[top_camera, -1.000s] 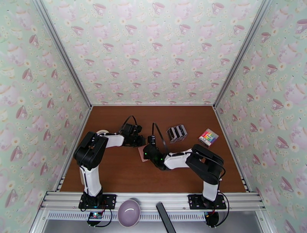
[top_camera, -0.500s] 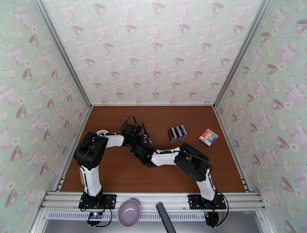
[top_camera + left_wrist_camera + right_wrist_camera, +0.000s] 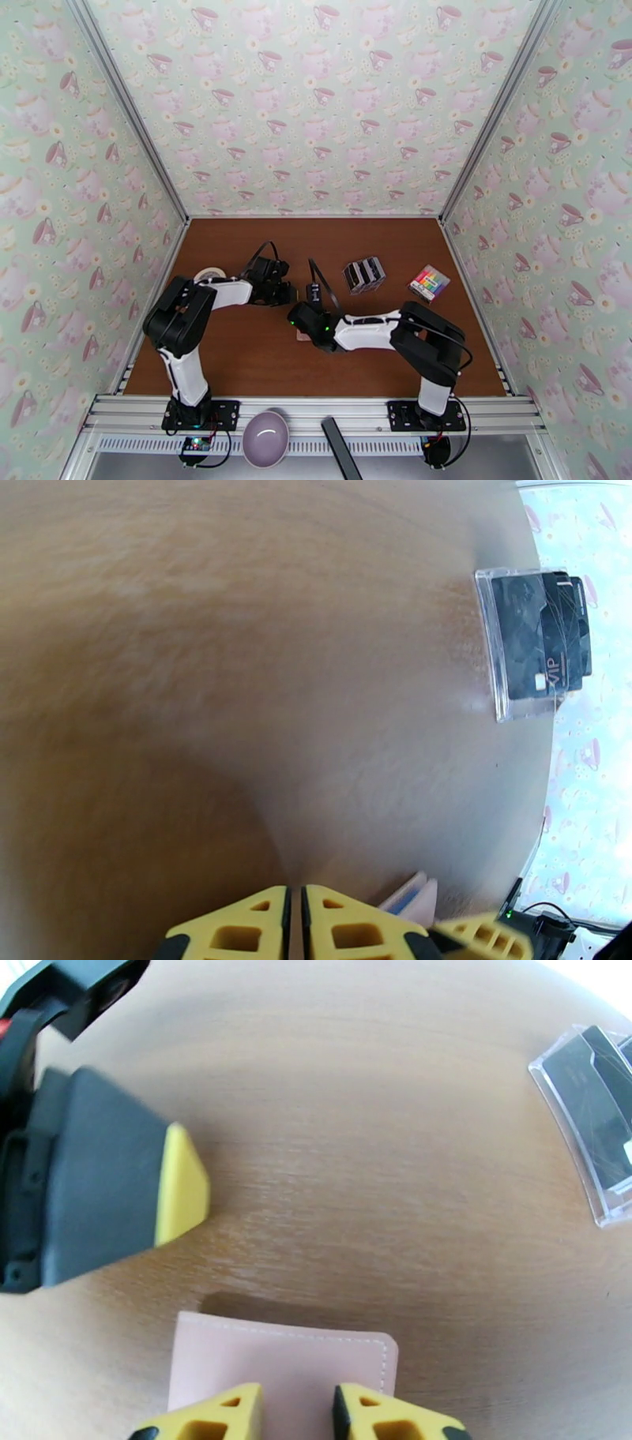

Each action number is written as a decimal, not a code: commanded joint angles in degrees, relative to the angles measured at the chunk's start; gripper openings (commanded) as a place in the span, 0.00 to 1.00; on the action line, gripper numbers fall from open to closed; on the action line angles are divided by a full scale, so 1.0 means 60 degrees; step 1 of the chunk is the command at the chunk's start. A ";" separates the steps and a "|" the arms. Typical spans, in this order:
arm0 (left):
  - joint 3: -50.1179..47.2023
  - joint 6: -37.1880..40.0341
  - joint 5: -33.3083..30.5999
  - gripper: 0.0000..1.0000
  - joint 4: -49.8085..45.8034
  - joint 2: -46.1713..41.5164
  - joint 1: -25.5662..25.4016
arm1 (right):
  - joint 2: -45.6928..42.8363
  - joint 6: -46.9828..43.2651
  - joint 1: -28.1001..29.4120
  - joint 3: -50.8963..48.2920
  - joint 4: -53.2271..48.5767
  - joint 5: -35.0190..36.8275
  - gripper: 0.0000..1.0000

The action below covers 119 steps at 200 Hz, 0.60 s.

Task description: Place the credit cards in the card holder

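Note:
Next, I move my right gripper back and work with it from the opposite side while my left gripper comes to the holder's near edge, because my right gripper is crowding the pink card holder.
The pink card holder [image 3: 284,1351] lies flat and closed on the brown table, and a sliver of it [image 3: 302,336] peeks out under the right wrist. My right gripper [image 3: 296,1414] hovers over its far edge, fingers a little apart, gripping nothing. My left gripper [image 3: 294,922] is shut and empty, just left of the holder; its yellow-tipped fingers [image 3: 183,1185] show in the right wrist view. The credit cards [image 3: 364,275] stand bunched in a clear stand [image 3: 505,677] further right, apart from both grippers.
A colourful striped box [image 3: 429,283] lies near the right wall. A white roll [image 3: 209,274] sits by the left arm's elbow. A purple bowl [image 3: 265,438] and a dark bar [image 3: 340,446] rest on the rail between the arm bases.
The right arm swung left toward the left gripper, then drew back to the right. Its fingers went from shut to slightly apart, and the holder now lies a bit nearer.

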 commanded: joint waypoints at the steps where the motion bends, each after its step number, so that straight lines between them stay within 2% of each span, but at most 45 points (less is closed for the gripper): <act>1: -0.0054 0.0307 -0.0477 0.14 -0.0582 -0.1043 -0.0013 | -0.0604 -0.0471 -0.0274 0.0103 0.0178 -0.0618 0.32; 44: -0.0054 0.0442 0.0198 0.17 -0.1139 -0.1621 -0.0666 | -0.1632 -0.0442 -0.1101 -0.0144 0.0115 -0.1739 0.32; 82: -0.0555 0.0152 0.0264 0.17 -0.0911 -0.1672 -0.1225 | -0.2956 -0.0271 -0.2575 -0.0983 0.0230 -0.5123 0.34; 93: -0.0716 0.0083 0.0179 0.17 -0.0846 -0.1752 -0.1285 | -0.3259 -0.0258 -0.3056 -0.1342 0.0585 -0.6437 0.35; 119: -0.0906 0.0066 -0.0172 0.16 -0.1004 -0.1800 -0.1319 | -0.2864 -0.0153 -0.3732 -0.1413 0.0916 -0.9485 0.35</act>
